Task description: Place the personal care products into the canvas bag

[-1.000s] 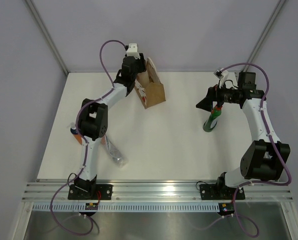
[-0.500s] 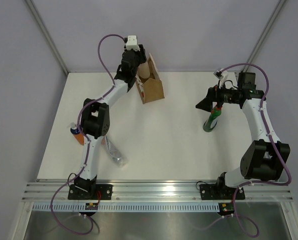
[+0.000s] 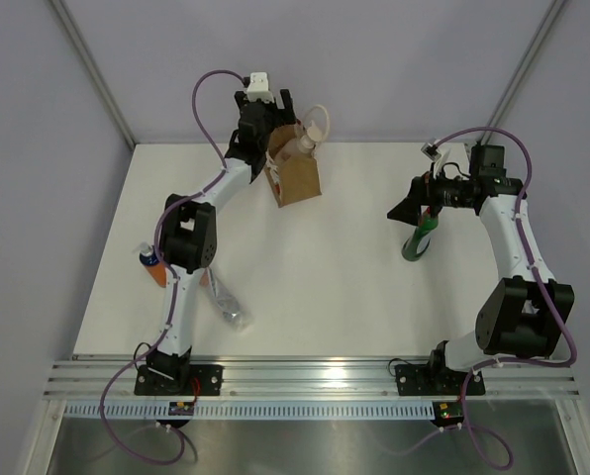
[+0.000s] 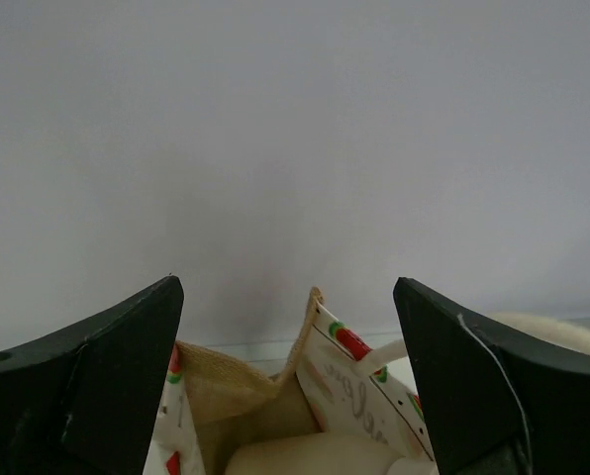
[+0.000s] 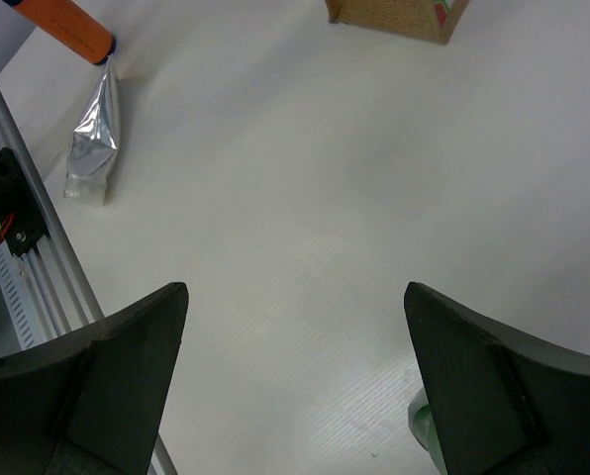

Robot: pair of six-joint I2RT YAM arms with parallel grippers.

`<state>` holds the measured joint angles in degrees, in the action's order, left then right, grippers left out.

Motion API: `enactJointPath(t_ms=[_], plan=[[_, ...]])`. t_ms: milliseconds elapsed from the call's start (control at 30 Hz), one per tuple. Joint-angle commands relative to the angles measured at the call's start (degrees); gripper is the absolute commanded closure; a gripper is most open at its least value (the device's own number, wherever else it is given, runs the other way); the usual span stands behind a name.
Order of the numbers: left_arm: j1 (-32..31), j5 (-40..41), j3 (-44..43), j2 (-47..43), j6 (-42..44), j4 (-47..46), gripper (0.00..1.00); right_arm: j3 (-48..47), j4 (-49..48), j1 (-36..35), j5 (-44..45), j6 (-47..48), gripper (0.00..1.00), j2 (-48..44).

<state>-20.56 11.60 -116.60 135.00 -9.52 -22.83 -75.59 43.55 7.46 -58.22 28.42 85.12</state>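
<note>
The canvas bag's front panel stands straight (image 3: 301, 182) below its opening, so the bag (image 3: 291, 166) will keep standing up when I lower the dark green bottle into it.
The canvas bag (image 3: 299, 180) stands at the back of the table. A beige pump bottle (image 3: 308, 139) rests in it, its pump head sticking out over the rim. My left gripper (image 3: 271, 111) hovers open just above and behind the bag. In the left wrist view the bag's mouth (image 4: 238, 388) and the bottle (image 4: 310, 457) lie below my left gripper (image 4: 287, 289). My right gripper (image 3: 411, 204) is open above the upright dark green bottle (image 3: 417, 241), whose edge (image 5: 423, 431) shows beside the right gripper (image 5: 295, 292). The orange bottle (image 3: 152, 265) and silvery tube (image 3: 232, 309) lie at the left.
The left arm's elbow (image 3: 186, 237) stands beside the orange bottle. The right wrist view shows the orange bottle (image 5: 69, 24), the tube (image 5: 94, 136) and the metal rail (image 5: 23, 287) at the table's near edge. Grey walls close the back.
My left gripper has opened and let go of the beige pump bottle, which now rests in the bag. The bag has shifted a little. The right arm has barely moved.
</note>
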Motion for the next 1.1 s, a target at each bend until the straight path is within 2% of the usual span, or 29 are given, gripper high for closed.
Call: enactJointPath(t_ms=[0, 233, 533, 633, 667, 733, 767, 933, 1067], plan=[[0.34, 0.27, -0.39, -5.97, 1.95, -6.08, 0.02, -2.45, 3.89, 0.01, -2.95, 4.08, 0.00, -0.84], [0.78, -4.11, 5.58, -14.67, 4.94, -7.32, 0.02, -6.67, 13.05, 0.01, -3.31, 12.00, 0.00, 0.57], [1.13, -5.27, 19.82, -25.65, 6.18, -9.34, 0.02, -6.85, 9.36, 0.01, -1.38, 6.04, 0.01, -0.04], [1.13, -6.84, 24.30, -30.13, 7.05, -8.64, 0.02, -5.71, 4.10, 0.01, 3.18, -2.12, 0.01, -0.74], [1.13, -7.20, 25.53, -31.36, 7.49, -8.46, 0.02, -4.84, 0.35, 0.01, 7.46, -7.98, 0.01, -1.09], [1.13, -8.52, 28.43, -35.40, 8.37, -5.48, 0.02, -4.30, -2.32, 0.01, 13.62, -13.02, 0.01, -2.50], [1.13, -8.78, 29.22, -36.99, 8.72, -3.91, 0.01, -4.13, -3.03, 0.01, 19.83, -16.00, 0.01, -3.11], [1.13, -5.89, 38.00, -50.76, 7.42, 4.10, 0.01, -1.41, -5.05, 0.01, 32.45, -18.23, 0.00, -8.82], [1.13, -4.04, 52.03, -62.53, 5.57, 5.60, 0.01, 3.94, -8.90, 0.01, 39.39, -20.51, 0.00, -15.06]])
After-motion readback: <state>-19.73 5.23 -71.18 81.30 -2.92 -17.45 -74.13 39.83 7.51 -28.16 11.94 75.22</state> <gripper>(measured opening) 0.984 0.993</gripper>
